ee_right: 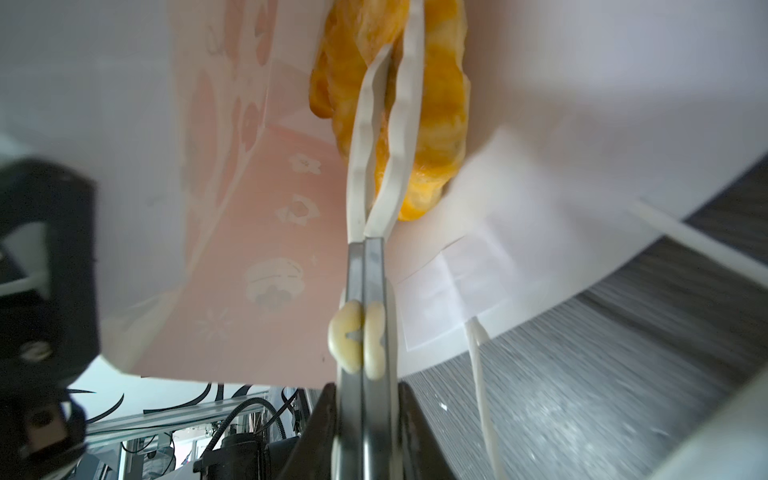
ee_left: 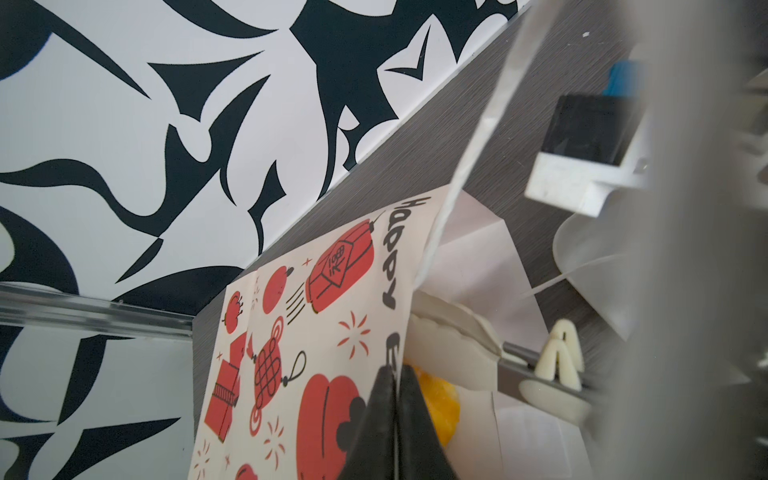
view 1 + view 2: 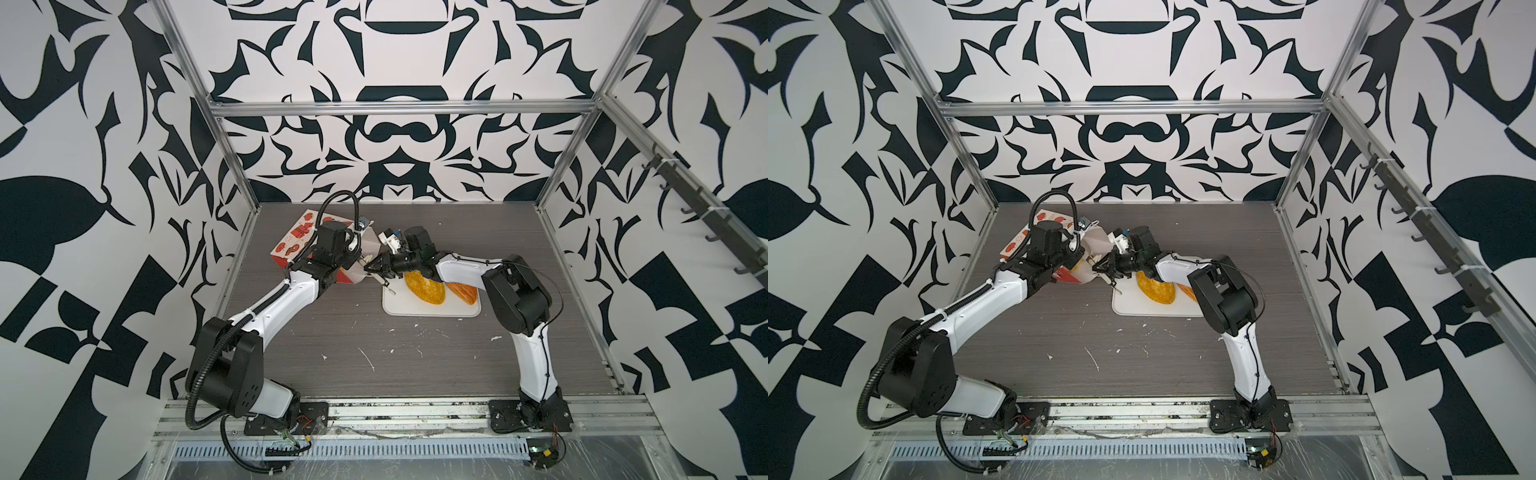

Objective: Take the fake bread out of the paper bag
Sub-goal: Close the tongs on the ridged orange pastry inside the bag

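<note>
The white fingers meet over the fake bread [image 1: 438, 104] with the bread's sides outside them, so the robot's right gripper should open those fingers and straddle the bread's near end [image 1: 419, 197].
The paper bag [image 3: 297, 237] lies on its side at the back left, mouth facing the middle; its printed face [image 2: 324, 332] shows in the lower middle of the left wrist view. My left gripper [image 2: 395, 374] is shut on the bag's rim. My right gripper [image 1: 365, 390] is shut on metal tongs [image 1: 376, 166] with white tips, which reach into the bag's white inside. The tips are slightly apart at a golden piece of fake bread [image 1: 440, 104], also seen as a yellow lump [image 2: 440, 403] in the bag's mouth. In both top views the right gripper [image 3: 376, 269] sits at the bag's opening.
A flat white tray [image 3: 432, 311] lies right of the bag, under my right forearm. On it rest a yellow-orange flaky piece [image 3: 426, 289] and an orange-brown loaf [image 3: 463, 293]. The back wall stands close behind the bag. White scuffs mark the grey table [image 3: 374, 353].
</note>
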Controlling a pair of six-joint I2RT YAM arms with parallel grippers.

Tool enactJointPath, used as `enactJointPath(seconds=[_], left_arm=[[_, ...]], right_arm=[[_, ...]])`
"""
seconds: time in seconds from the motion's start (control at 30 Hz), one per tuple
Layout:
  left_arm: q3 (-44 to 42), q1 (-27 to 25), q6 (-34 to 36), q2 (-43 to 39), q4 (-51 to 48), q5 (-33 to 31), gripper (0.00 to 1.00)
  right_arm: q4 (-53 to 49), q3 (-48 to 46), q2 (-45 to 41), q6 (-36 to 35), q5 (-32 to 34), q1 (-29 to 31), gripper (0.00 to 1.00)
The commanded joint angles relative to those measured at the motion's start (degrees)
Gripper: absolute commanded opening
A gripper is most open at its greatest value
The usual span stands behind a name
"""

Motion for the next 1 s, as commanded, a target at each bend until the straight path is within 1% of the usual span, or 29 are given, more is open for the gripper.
enactJointPath(seconds=[0.0, 0.23, 0.43, 0.53, 0.63, 0.73, 0.83, 0.97], left_arm=[[-0.4, 0.0, 0.4, -0.9, 1.5, -1.0, 0.07], [-0.4, 0.0, 0.5, -0.4, 2.1, -1.3, 0.07], [-0.3, 0.0, 0.4, -0.1, 2.2, -1.1, 0.07], [-0.3, 0.1, 0.3, -0.3, 2.1, -1.1, 0.07], [-0.4, 0.1, 0.2, -0.5, 2.1, -1.2, 0.07], [-0.5, 0.0, 0.3, -0.9, 2.1, -1.1, 0.07], [-0.5, 0.0, 0.3, -1.1, 2.1, -1.1, 0.07], [-0.5, 0.0, 0.3, -1.3, 2.0, -1.0, 0.07]], right_arm=[[3.3, -1.6, -4.2, -1.4, -0.2, -0.5, 0.00], [3.9, -6.5, -6.8, -1.6, -0.8, -0.9, 0.00], [4.0, -5.4, -6.0, -1.9, -2.2, -1.1, 0.00], [3.9, -4.7, -5.2, -1.8, -2.9, -1.5, 0.11], [4.1, -4.2, -4.5, -1.5, -3.8, -1.8, 0.19], [7.0, -4.5, -3.7, 0.6, -4.8, -2.5, 0.28], [9.0, -4.7, -2.9, 2.5, -5.7, -3.0, 0.32], [6.6, -3.8, -2.7, 1.2, -5.8, -3.2, 0.37]])
